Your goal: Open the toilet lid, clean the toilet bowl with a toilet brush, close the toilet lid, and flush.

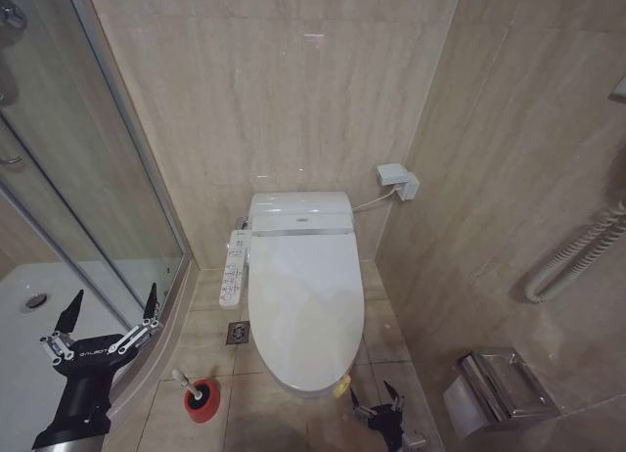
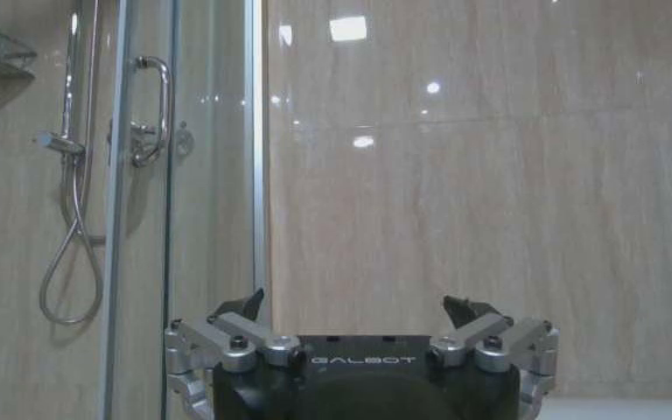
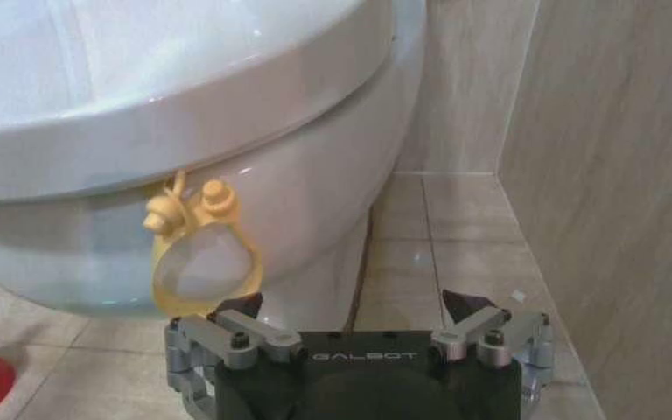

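Note:
I expect the toilet lid (image 1: 305,315) to swing up together with the hidden seat when I lift the yellow pull tab (image 3: 178,185), because the tab comes from under the toilet lid's rim.
The toilet lid (image 1: 305,295) lies shut over the toilet bowl, hiding its inside; the bowl's white outer wall (image 3: 301,201) shows below the lid (image 3: 137,79). A yellow pull tab (image 3: 196,254) hangs at the lid's front edge (image 1: 340,385). The toilet brush (image 1: 186,384) stands in its red holder (image 1: 202,403) on the floor, left of the toilet's front. My right gripper (image 1: 373,393) is open, low by the toilet's front right, just short of the tab, and its wrist view shows it (image 3: 353,302) with nothing between its fingers. My left gripper (image 1: 113,305) (image 2: 360,306) is open, raised by the shower glass.
A control panel (image 1: 233,266) runs along the toilet's left side, with a floor drain (image 1: 238,332) below it. The curved shower glass (image 1: 117,207) bounds the left. A metal paper holder (image 1: 499,388) and a corrugated hose (image 1: 577,256) are on the right wall.

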Controlling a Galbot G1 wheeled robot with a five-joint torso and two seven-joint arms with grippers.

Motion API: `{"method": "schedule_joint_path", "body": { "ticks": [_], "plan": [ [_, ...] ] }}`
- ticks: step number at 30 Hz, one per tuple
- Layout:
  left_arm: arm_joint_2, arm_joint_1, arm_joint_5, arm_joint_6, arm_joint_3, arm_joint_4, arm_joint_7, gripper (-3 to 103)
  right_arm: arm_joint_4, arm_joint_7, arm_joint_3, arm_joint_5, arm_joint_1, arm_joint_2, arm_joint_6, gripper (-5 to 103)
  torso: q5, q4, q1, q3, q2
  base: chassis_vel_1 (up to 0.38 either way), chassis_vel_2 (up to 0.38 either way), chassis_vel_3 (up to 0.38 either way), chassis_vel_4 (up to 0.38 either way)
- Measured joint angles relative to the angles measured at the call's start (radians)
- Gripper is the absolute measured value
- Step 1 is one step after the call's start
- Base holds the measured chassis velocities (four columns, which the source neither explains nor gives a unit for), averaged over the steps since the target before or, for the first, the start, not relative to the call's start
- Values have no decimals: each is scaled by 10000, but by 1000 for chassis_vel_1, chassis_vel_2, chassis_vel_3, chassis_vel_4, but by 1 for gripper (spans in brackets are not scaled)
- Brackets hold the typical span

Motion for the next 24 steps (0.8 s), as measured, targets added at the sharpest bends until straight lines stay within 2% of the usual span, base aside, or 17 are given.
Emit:
{"method": "schedule_joint_path", "body": {
  "ticks": [11,24],
  "plan": [
    [0,0,0,0,0,0,0,100,-465,149,-145,25,350,352,95,100,1,2,0,0,0,0,0,0,0],
    [0,0,0,0,1,0,0,100,-1101,193,-205,26,882,451,83,100,1,0,0,0,0,0,0,0,0]
  ]
}}
